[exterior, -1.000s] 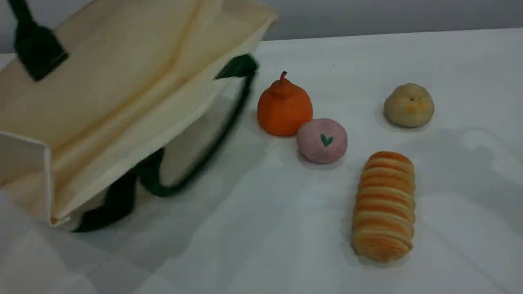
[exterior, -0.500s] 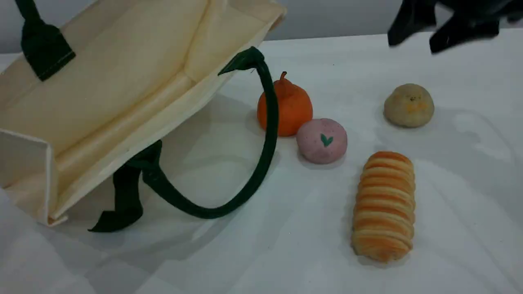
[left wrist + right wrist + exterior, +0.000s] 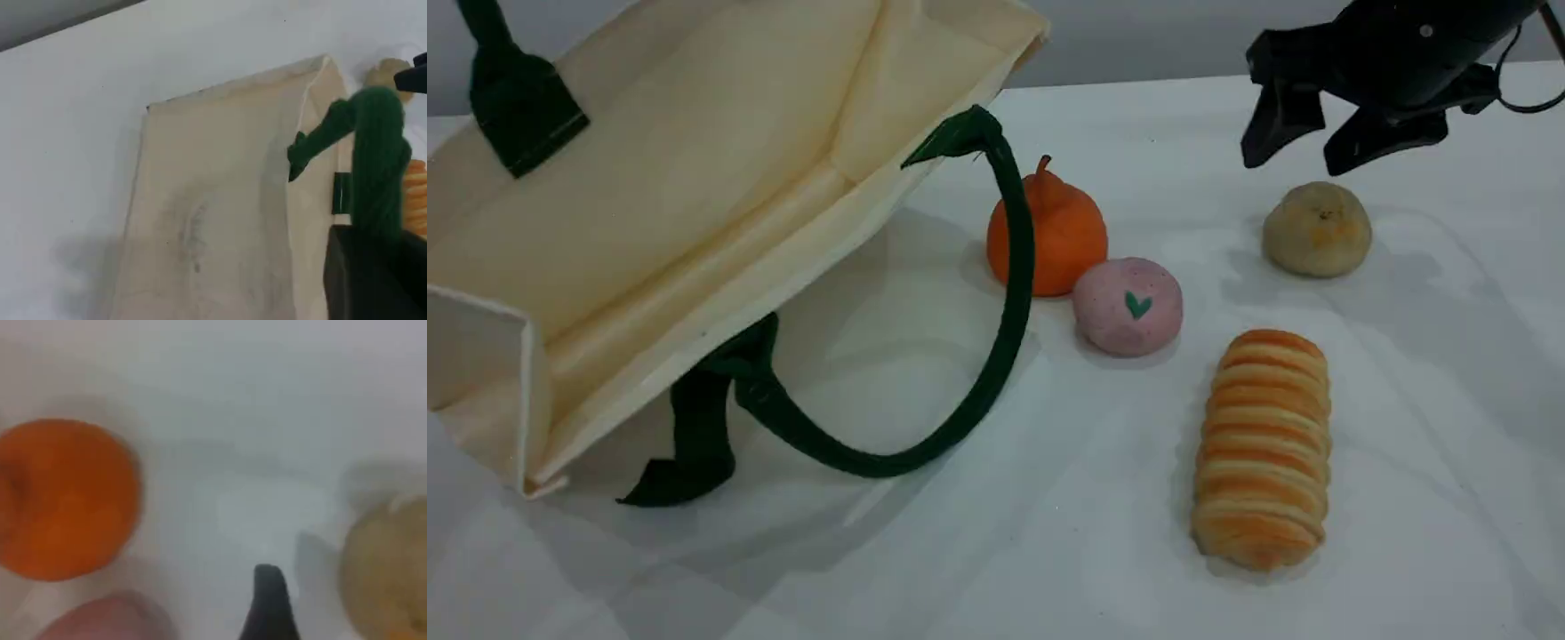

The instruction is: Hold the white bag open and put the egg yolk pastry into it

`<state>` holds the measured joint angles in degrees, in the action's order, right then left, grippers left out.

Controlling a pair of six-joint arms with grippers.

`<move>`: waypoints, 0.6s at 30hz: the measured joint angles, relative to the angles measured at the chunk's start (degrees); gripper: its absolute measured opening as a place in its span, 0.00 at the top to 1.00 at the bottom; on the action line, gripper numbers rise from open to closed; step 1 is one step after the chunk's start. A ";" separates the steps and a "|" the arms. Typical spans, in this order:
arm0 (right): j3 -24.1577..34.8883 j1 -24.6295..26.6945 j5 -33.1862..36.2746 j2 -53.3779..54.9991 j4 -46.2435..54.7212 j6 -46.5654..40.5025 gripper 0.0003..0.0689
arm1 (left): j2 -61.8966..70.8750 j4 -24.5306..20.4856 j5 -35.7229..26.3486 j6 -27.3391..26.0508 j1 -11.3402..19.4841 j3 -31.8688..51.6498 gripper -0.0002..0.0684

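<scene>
The sides of the white bag slant down to a long bottom fold (image 3: 706, 263), so the egg yolk pastry (image 3: 1316, 229) will come to rest there when I drop it in.
The white bag (image 3: 694, 187) lies tilted at the left, its mouth facing the food, held up by its upper green handle (image 3: 511, 98), which runs off the top edge. In the left wrist view my left gripper (image 3: 373, 267) is shut on that handle (image 3: 377, 153), above the bag (image 3: 220, 213). The lower handle (image 3: 996, 356) loops down onto the table. The egg yolk pastry (image 3: 1316, 229) sits at the right. My right gripper (image 3: 1316, 147) hangs open just above it and is not touching it. In the right wrist view, one fingertip (image 3: 270, 603) shows left of the pastry (image 3: 390, 573).
An orange fruit (image 3: 1049, 233) and a pink ball with a green leaf mark (image 3: 1128, 307) sit between the bag and the pastry. A long striped bread roll (image 3: 1263, 449) lies in front of the pastry. The table is white.
My right gripper has come in from the top right and lowered toward the pastry. The bag's lower handle swung out and settled as a loop on the table.
</scene>
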<state>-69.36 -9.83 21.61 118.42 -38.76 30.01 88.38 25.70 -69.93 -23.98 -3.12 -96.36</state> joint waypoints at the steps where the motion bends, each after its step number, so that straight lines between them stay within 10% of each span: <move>1: -0.25 0.08 0.00 0.22 1.54 -0.88 0.30 | 0.00 0.00 0.00 0.00 0.00 0.00 0.85; 18: -0.29 0.77 -2.94 5.46 12.98 -6.43 0.30 | 0.00 -0.05 -0.06 0.00 0.00 0.00 0.85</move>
<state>-69.65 -9.06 18.67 123.88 -25.79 23.58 88.38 25.65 -69.99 -23.98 -3.12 -96.36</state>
